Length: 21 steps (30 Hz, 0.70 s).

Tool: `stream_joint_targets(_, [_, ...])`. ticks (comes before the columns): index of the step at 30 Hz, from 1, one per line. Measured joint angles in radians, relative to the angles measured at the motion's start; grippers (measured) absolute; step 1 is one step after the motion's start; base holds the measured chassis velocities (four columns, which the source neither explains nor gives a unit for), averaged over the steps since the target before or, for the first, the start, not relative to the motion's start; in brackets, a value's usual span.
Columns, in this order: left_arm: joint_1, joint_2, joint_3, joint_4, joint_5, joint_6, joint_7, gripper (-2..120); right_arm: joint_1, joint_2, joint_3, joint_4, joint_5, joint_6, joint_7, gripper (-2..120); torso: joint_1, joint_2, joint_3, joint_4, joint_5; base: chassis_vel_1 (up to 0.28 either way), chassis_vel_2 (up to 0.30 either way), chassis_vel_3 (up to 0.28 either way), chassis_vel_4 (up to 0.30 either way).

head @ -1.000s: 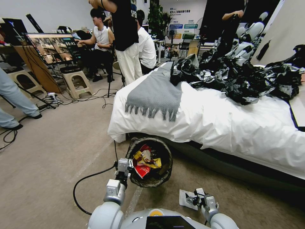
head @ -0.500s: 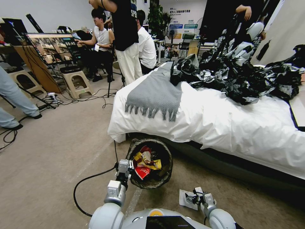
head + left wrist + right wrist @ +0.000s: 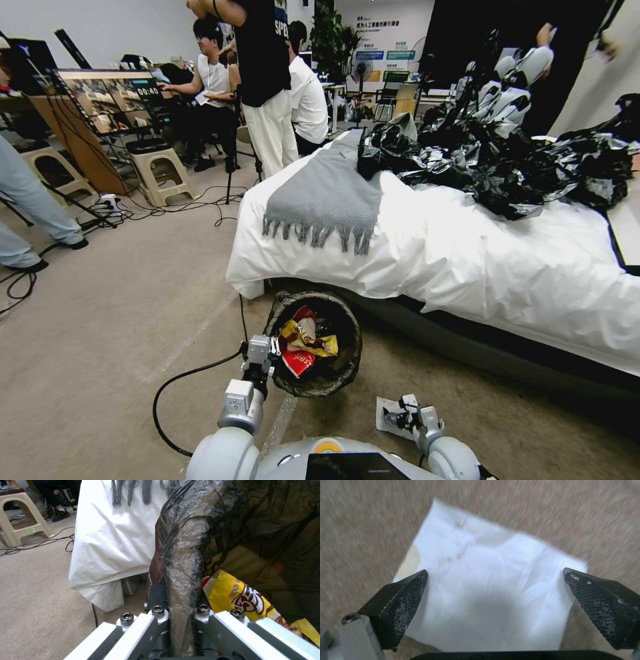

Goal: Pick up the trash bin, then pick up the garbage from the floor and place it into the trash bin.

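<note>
My gripper is about to pinch and lift the white paper (image 3: 387,423). Soft creases run across the paper, so it will bunch into a narrow pleat with a flared end.
The trash bin (image 3: 354,347), lined with a crinkled dark bag, stands on the floor at the foot of the bed. My left gripper (image 3: 265,349) is shut on its left rim. The left wrist view shows the bag-covered rim (image 3: 186,562) clamped between the fingers of the left gripper (image 3: 180,611). Red and yellow wrappers (image 3: 301,340) lie inside the bin, and a yellow packet (image 3: 243,597) sits just past the rim. My right gripper (image 3: 402,417) hangs open just above a white sheet of paper (image 3: 385,412). That paper (image 3: 493,585) lies flat between the spread fingertips of the right gripper (image 3: 495,570).
A bed with a white duvet (image 3: 467,267) rises right behind the bin, with a grey fringed scarf (image 3: 327,193) and a heap of black plastic bags (image 3: 507,160) on it. A black cable (image 3: 180,380) loops on the floor by my left arm. Stools (image 3: 160,173) and people are far left.
My right gripper has shifted a little left and lower over the white paper. The left gripper and the bin have hardly moved.
</note>
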Motion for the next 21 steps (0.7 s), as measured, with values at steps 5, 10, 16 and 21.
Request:
stream_joint_targets(5, [0.0, -0.001, 0.0, 0.0, 0.0, -0.001, 0.0, 0, 0.003, 0.024, -0.001, -0.021, -0.01, 0.009, -0.003, 100, 0.0, 0.0, 0.0, -0.0003, -0.0012, 0.0, 0.0, 0.0, 0.0])
stream_joint_targets(10, [0.0, -0.001, -0.001, -0.002, -0.001, -0.001, -0.001, 0, 0.003, 0.04, -0.001, -0.042, -0.031, 0.033, -0.015, 98, 0.0, 0.0, 0.0, -0.0007, -0.0019, 0.0, 0.0, 0.0, 0.0])
stream_joint_targets(16, [0.0, -0.001, -0.001, -0.002, -0.001, -0.001, -0.001, 0, 0.002, 0.042, 0.002, -0.048, -0.04, 0.044, -0.028, 93, 0.0, 0.0, 0.0, -0.0001, -0.0006, 0.0, 0.0, 0.0, 0.0])
stream_joint_targets(21, [-0.003, -0.001, 0.0, -0.002, -0.002, -0.001, -0.001, 0, 0.004, 0.043, 0.004, -0.049, -0.049, 0.047, -0.028, 93, 0.0, 0.0, 0.0, 0.0, -0.0001, 0.0, 0.0, 0.0, 0.0])
